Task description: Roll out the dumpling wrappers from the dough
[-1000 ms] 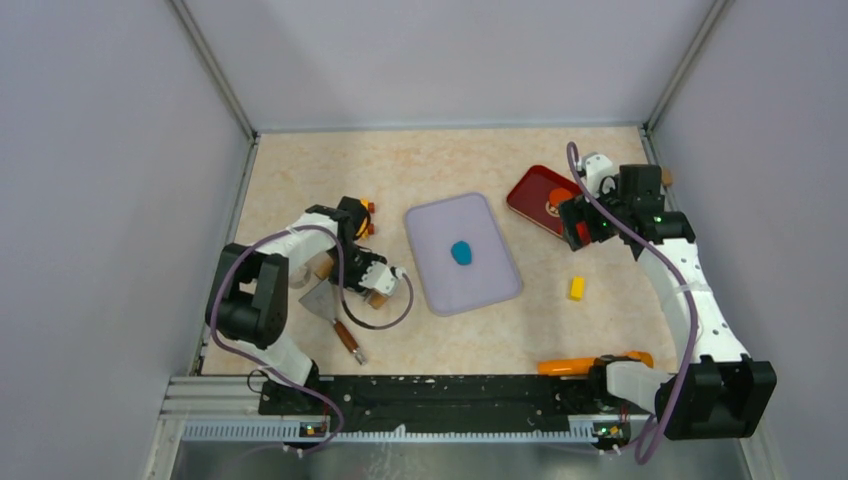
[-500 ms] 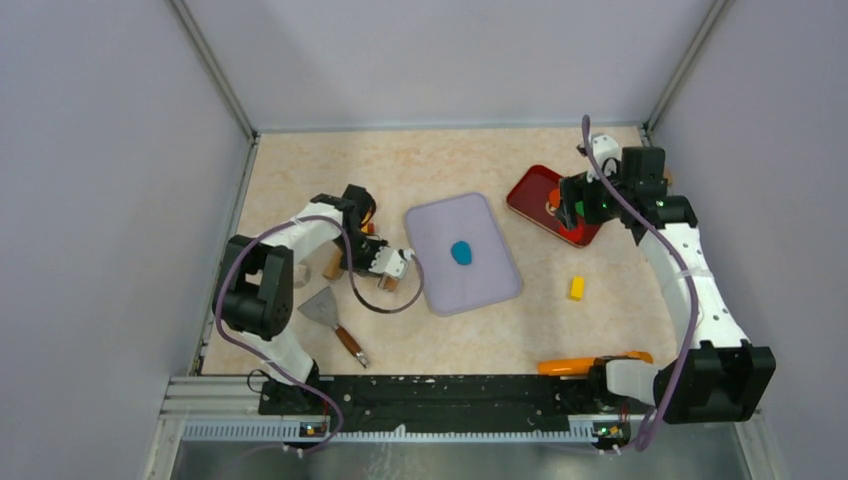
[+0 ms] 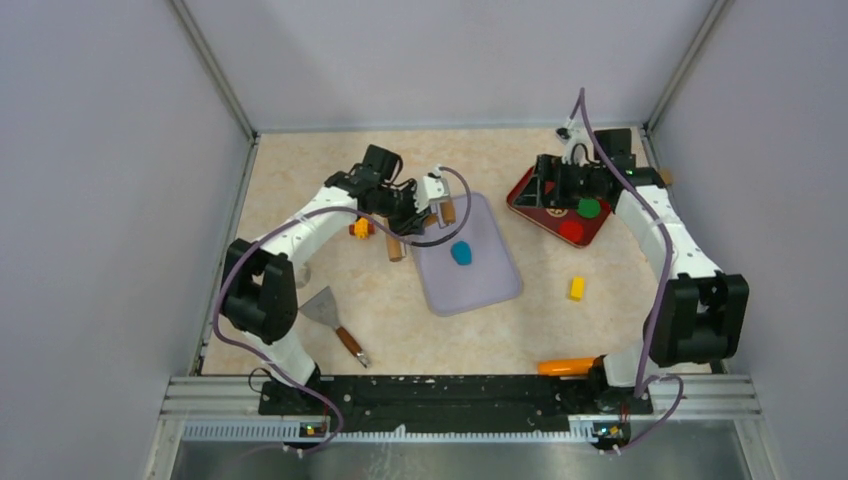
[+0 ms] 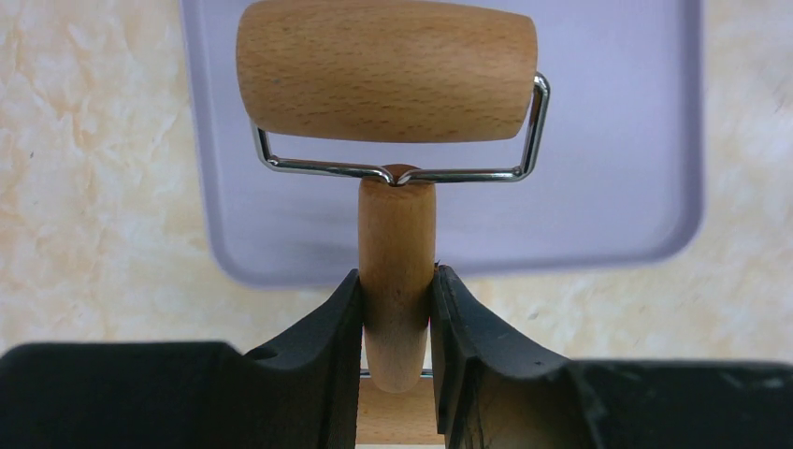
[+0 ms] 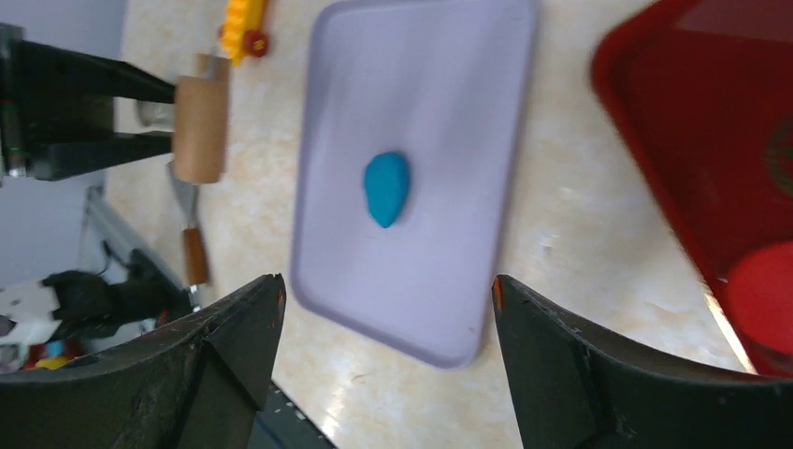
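I should hold the roller's wide end with my right gripper before my left gripper regrips, because the wooden roller's wide end (image 4: 386, 71) sticks out past my left gripper.
A small teal-blue lump of dough (image 3: 461, 253) (image 5: 386, 188) lies near the middle of the lavender mat (image 3: 480, 290) (image 5: 439, 84) (image 4: 608, 112). My left gripper (image 3: 424, 216) (image 4: 396, 281) is shut on the handle of the wooden roller (image 3: 446, 210) (image 4: 386, 70). The roller's barrel hangs over the mat's far-left corner, apart from the dough. My right gripper (image 3: 546, 190) (image 5: 388, 290) is open with nothing between its fingers, above the left part of the red tray (image 3: 530, 212) (image 5: 673, 122). No dumpling wrappers are in view.
A green disc (image 3: 589, 208) and a red disc (image 3: 572, 230) lie in the red tray. A yellow block (image 3: 577, 288) sits right of the mat. A scraper (image 3: 325, 308) lies at the near left, an orange tool (image 3: 565, 366) at the near edge, a yellow-orange toy (image 3: 360, 228) left of the mat.
My left arm has carried the roller from the table left of the mat up to the mat's far-left corner. My right arm has swung toward the far side, over the red tray.
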Action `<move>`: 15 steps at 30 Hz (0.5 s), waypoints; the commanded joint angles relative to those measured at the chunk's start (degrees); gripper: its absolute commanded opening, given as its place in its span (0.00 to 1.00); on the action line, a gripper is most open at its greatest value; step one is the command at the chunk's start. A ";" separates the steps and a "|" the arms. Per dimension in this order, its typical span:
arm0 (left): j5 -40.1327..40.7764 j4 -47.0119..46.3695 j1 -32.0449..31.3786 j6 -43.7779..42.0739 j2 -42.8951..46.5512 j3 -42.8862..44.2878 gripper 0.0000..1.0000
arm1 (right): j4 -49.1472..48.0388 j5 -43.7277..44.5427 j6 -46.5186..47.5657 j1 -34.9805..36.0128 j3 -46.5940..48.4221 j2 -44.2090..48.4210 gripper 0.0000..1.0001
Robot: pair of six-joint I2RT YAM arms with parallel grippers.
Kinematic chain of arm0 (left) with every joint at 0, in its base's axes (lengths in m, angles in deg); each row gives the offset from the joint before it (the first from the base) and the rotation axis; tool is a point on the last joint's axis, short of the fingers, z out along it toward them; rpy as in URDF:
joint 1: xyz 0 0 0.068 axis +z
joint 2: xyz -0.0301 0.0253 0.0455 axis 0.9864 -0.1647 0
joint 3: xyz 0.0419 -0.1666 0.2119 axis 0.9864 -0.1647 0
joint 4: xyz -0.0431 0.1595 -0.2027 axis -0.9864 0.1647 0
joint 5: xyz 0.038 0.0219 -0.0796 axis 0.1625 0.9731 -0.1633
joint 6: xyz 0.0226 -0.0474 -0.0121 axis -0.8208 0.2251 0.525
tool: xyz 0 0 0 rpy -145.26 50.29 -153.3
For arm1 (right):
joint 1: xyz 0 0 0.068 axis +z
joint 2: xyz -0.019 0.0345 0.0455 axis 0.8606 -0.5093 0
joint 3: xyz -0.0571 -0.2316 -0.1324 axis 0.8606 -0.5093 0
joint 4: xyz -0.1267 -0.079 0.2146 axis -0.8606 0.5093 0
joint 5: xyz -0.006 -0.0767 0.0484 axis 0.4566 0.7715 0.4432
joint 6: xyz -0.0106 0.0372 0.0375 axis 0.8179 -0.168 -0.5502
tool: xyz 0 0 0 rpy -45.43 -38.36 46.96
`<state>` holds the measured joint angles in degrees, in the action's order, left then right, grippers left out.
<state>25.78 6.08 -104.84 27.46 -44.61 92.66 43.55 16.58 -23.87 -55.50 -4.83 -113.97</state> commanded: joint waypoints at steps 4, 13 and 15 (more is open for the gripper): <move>-3.80 -14.10 -7.57 23.58 1.48 2.86 0.00 | 4.24 -14.77 -1.16 6.52 11.07 -9.83 0.85; -0.84 -20.31 -9.84 32.08 0.41 2.62 0.00 | -0.53 -17.54 -8.28 9.13 11.58 -15.07 0.80; -0.56 -19.95 -10.81 30.27 0.43 2.86 0.00 | -1.14 -17.13 -8.69 9.98 11.10 -15.70 0.77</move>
<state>24.94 -7.97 -114.72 55.57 -44.63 92.81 44.40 0.98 -30.85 -47.92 4.44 -128.46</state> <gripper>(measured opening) 0.323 0.796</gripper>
